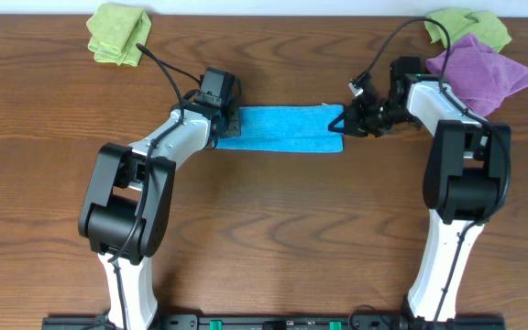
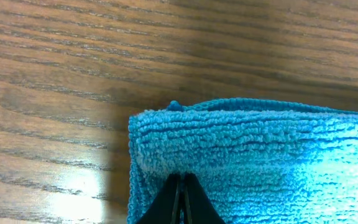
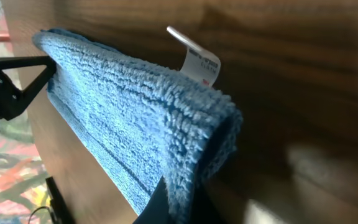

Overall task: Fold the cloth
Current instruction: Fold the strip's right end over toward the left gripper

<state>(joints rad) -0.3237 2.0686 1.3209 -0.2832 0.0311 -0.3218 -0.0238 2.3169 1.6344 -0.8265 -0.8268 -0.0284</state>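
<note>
The sky-blue cloth's loose end [image 1: 226,144] is covered by the left gripper's closed fingers, so next the left gripper moves away while the right gripper folds the pinched end [image 1: 334,136] over.
The sky-blue cloth [image 1: 282,128] lies as a folded strip on the wooden table between my two grippers. My left gripper [image 1: 225,121] is at its left end. In the left wrist view its fingers [image 2: 182,177] are shut together with their tips on top of the terry cloth [image 2: 260,162], just inside the left edge, and no cloth shows between them. My right gripper [image 1: 346,121] is shut on the cloth's right end. The right wrist view shows the fingers [image 3: 179,199] pinching the doubled edge of the cloth [image 3: 123,106], with the white tag [image 3: 197,59] sticking up behind.
A purple cloth [image 1: 479,73] lies right behind the right arm, with a lime-green cloth [image 1: 470,26] beyond it. Another lime-green cloth [image 1: 117,32] lies at the back left. Bare wood stretches in front of the blue cloth.
</note>
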